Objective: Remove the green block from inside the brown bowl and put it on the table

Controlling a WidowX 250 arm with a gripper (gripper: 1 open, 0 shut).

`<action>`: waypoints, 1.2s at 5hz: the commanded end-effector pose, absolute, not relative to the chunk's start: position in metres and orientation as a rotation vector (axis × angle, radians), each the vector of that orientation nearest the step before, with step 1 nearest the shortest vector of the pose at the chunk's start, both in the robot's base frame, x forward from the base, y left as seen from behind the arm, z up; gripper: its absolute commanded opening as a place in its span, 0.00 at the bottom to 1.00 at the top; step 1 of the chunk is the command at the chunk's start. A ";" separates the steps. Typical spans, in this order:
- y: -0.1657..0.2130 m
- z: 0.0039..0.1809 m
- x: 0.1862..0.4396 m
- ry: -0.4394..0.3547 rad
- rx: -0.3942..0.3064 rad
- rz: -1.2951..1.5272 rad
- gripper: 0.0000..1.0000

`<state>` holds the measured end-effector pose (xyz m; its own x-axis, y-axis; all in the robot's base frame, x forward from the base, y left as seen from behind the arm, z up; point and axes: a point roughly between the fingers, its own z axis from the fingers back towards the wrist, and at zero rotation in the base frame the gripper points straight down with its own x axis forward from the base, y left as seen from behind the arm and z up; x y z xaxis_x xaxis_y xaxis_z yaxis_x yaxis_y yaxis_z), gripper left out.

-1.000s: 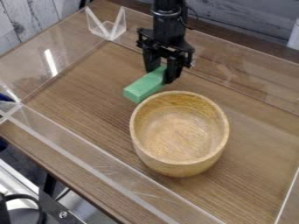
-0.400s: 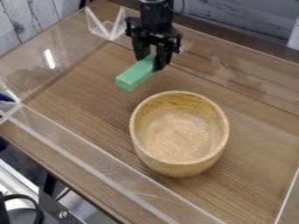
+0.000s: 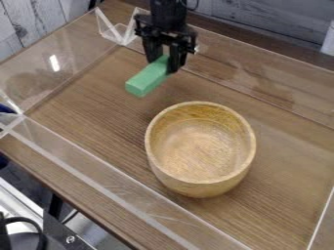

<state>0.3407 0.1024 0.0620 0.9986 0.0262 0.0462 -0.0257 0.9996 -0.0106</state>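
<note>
The green block hangs clear of the brown bowl's rim over open tabletop, so the gripper should keep lowering it until the block rests there.
The green block hangs tilted above the table, its upper end pinched by my gripper, which points straight down and is shut on it. Both are up and to the left of the brown bowl. The bowl sits on the tabletop at the middle right and holds nothing. The block is clear of the bowl's rim and does not touch the table.
Low clear acrylic walls edge the tabletop on all sides. A clear acrylic bracket stands at the far wall, just left of the arm.
My gripper has carried the green block up and to the left, further from the bowl's rim. The bowl has stayed in place.
</note>
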 end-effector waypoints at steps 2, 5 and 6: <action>0.117 0.067 0.359 -0.121 0.008 0.036 0.00; 0.123 0.055 0.364 -0.123 0.006 0.037 0.00; 0.125 0.053 0.365 -0.124 0.006 0.038 0.00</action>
